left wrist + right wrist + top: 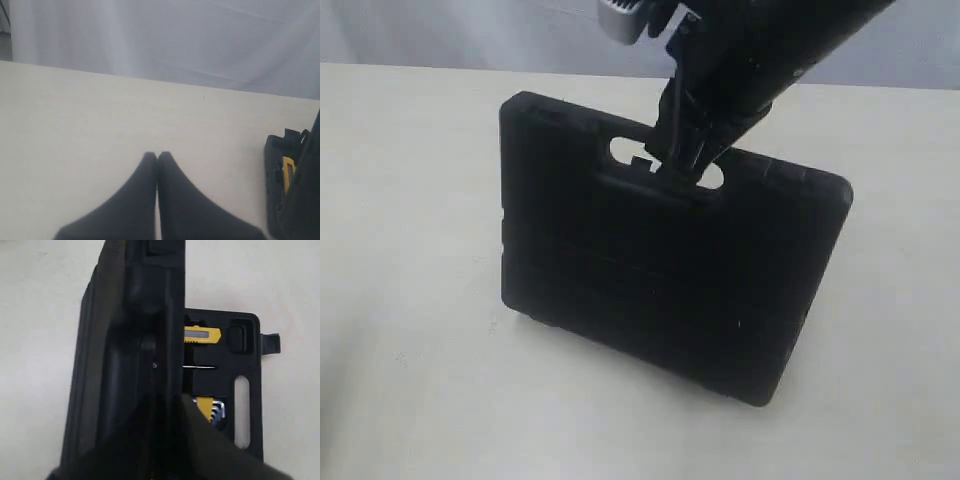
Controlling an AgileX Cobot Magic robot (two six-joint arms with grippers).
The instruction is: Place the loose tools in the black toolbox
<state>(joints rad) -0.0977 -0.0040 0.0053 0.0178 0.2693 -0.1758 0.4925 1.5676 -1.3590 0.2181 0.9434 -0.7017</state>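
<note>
The yellow tool (202, 334) is seated in the flat half (225, 380), so my right gripper should go on swinging the raised half down by its slot handle until the two halves meet.
The black toolbox (660, 280) stands with one half raised almost upright on the pale table. My right gripper (675, 165) comes down from above and is shut on the raised half at its slot handle (620, 150). In the right wrist view the right gripper (167, 405) clamps the edge of this raised half (130, 340), and the flat half (247, 340) lies below. A yellow tool (202, 334) rests in a recess there; I cannot tell which tool it is. The pliers, tape measure and tape roll are hidden. My left gripper (158, 156) is shut on nothing above bare table.
A yellow holder of silver hex keys (212, 409) sits in the flat half beside its slot (241, 410). The toolbox's edge (275, 175) shows at the side of the left wrist view. A grey curtain (175, 40) hangs behind the table's far edge.
</note>
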